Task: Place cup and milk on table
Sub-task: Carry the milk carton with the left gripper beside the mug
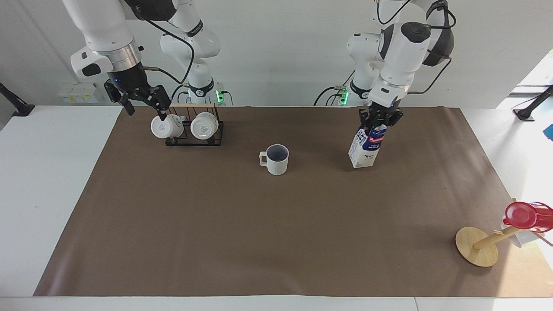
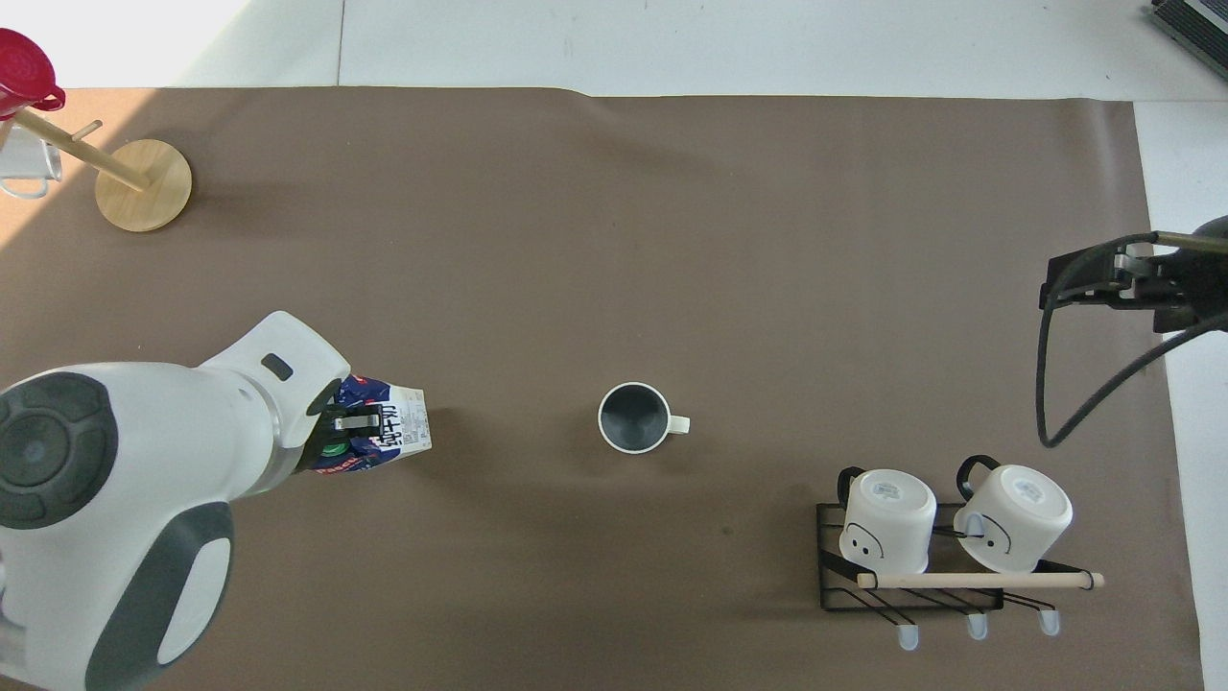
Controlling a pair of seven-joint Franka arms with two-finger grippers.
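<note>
My left gripper has hold of the milk's top [image 1: 374, 137], and the sheet [image 1: 314, 168] beside the cup is free. I keep moving the milk there until its bottom stands flat.
The cup [image 1: 277, 160], a cream ribbed mug with a grey-blue inside, stands upright on the brown sheet [image 1: 259, 224] of the table [image 1: 43, 172], its dark inside plain from overhead [image 2: 634, 418]. The milk [image 1: 366, 149] is a blue-and-white carton, slightly tilted, low over the sheet beside the cup toward the left arm's end. My left gripper [image 1: 380, 120] is shut on the milk's top, and its arm hides part of the carton [image 2: 389, 437] from overhead. I cannot tell whether the carton's base touches the sheet. My right gripper [image 1: 146, 108] hangs open and empty above the mug rack's outer end.
A black wire rack [image 1: 216, 140] near the right arm's base holds two glossy white mugs [image 1: 163, 126] [image 1: 203, 125]. An upright wooden stand [image 1: 477, 246] with a red cup [image 1: 522, 214] is at the left arm's end, farthest from the robots.
</note>
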